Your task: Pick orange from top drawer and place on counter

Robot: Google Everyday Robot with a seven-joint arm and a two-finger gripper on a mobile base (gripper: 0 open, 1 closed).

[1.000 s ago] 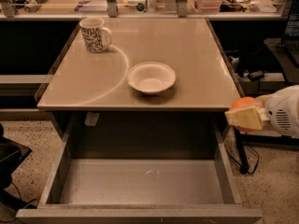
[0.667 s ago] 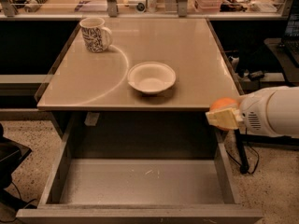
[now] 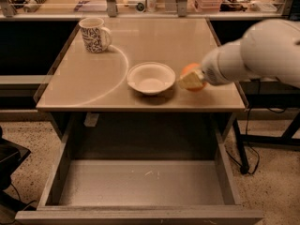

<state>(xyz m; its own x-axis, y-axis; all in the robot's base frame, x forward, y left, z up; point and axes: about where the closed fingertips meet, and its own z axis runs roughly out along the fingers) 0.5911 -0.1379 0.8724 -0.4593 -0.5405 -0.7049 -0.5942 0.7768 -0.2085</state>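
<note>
My gripper should move back from the bowl and set the orange down on the clear counter beside it, because the orange is hanging close to the white bowl's rim (image 3: 172,78).
My gripper (image 3: 191,80) comes in from the right on a white arm and is shut on the orange (image 3: 191,73), a small round bright-orange fruit. It holds the orange just above the beige counter (image 3: 93,86), right of the white bowl (image 3: 151,78). The top drawer (image 3: 140,182) stands pulled open below the counter's front edge, with a bare grey floor.
A patterned mug (image 3: 94,33) stands at the counter's back left. A cluttered wooden shelf with metal posts (image 3: 140,1) runs behind the counter. Black cables and a table leg (image 3: 243,144) are on the floor to the right.
My gripper has moved left from beside the counter's right front corner to over the counter, carrying the orange next to the bowl.
</note>
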